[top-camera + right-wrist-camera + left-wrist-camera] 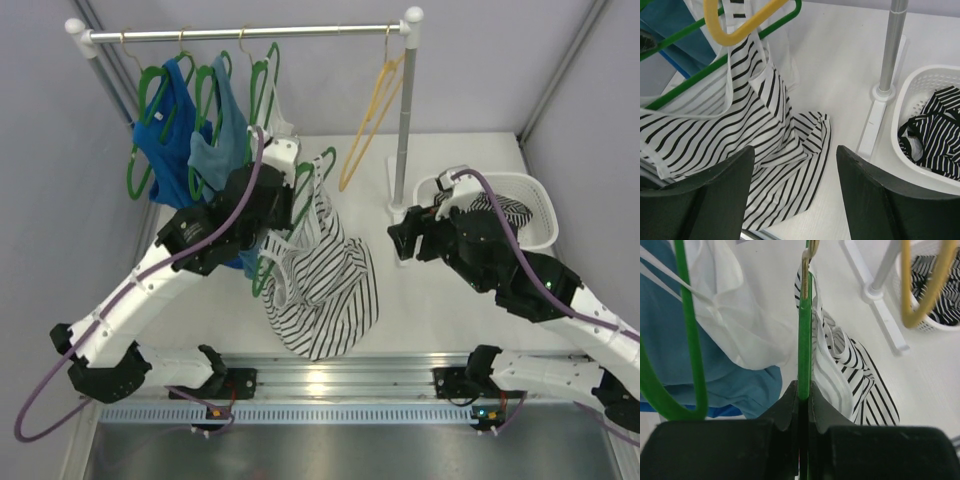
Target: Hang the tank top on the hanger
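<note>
The green hanger sits under the tank top's straps (318,190), so my left gripper should now raise it until its hook rests on the bar's open part (300,33), then release.
My left gripper (268,212) is shut on the upper part of the green hanger (312,172), near its hook, and holds it above the table; in the left wrist view the jaws (804,392) clamp its thin green bar (804,340) below the brass hook. The white black-striped tank top (325,280) hangs from this hanger, and its lower part rests crumpled on the table. It also shows in the left wrist view (855,375) and in the right wrist view (740,120), with its straps over the green bar (695,77). My right gripper (405,240) is open and empty, right of the top (795,155).
A rail (250,33) at the back holds blue (165,130) and teal (220,130) tops on green hangers and a bare yellow hanger (370,130). Its right post (405,130) stands by a white basket (540,200) with a dark striped garment (935,135).
</note>
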`<move>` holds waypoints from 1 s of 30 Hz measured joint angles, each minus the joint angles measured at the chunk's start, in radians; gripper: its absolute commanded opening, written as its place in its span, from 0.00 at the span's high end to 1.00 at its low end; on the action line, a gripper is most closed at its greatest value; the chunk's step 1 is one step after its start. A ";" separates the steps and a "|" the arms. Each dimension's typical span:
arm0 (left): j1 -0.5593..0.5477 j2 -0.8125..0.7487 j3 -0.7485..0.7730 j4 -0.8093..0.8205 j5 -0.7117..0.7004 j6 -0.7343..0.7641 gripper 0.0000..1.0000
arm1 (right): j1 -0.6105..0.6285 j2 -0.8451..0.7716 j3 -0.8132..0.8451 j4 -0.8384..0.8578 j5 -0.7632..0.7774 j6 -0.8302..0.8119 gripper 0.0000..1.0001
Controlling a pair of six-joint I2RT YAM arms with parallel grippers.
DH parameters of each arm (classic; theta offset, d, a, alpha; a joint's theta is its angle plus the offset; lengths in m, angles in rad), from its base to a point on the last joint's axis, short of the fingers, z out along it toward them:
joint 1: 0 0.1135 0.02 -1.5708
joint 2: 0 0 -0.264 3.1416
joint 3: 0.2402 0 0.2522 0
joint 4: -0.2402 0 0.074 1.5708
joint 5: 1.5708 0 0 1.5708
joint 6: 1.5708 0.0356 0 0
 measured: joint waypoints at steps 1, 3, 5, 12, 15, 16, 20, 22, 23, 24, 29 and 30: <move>0.045 0.016 0.006 0.021 0.026 0.007 1.00 | -0.002 -0.005 0.000 -0.001 0.000 0.000 0.34; 0.116 0.042 0.014 0.042 0.064 0.018 1.00 | -0.006 -0.013 0.000 -0.003 0.000 0.000 0.34; 0.171 0.072 0.044 0.046 0.111 0.032 1.00 | -0.008 -0.019 0.000 -0.007 0.000 0.000 0.34; 0.282 0.186 0.243 0.080 0.261 0.063 1.00 | -0.016 -0.031 0.000 -0.011 0.000 0.000 0.34; 0.294 0.222 0.325 0.093 0.290 0.067 1.00 | -0.018 -0.036 0.000 -0.012 0.000 -0.001 0.34; 0.296 0.232 0.348 0.095 0.296 0.067 1.00 | -0.019 -0.037 0.000 -0.012 0.000 -0.001 0.34; 0.305 0.265 0.417 0.102 0.307 0.066 1.00 | -0.020 -0.043 0.000 -0.012 -0.001 -0.001 0.34; 0.309 0.273 0.429 0.108 0.307 0.066 1.00 | -0.021 -0.045 0.000 -0.012 -0.004 -0.001 0.34; 0.312 0.279 0.437 0.109 0.307 0.067 1.00 | -0.021 -0.045 0.000 -0.012 -0.005 -0.001 0.34; 0.316 0.288 0.451 0.109 0.307 0.067 1.00 | -0.021 -0.045 0.000 -0.012 -0.007 -0.001 0.34; 0.351 0.348 0.526 0.117 0.312 0.066 1.00 | -0.022 -0.047 0.000 -0.012 -0.015 -0.001 0.34; 0.358 0.358 0.536 0.119 0.312 0.066 1.00 | -0.022 -0.048 0.000 -0.012 -0.016 0.000 0.34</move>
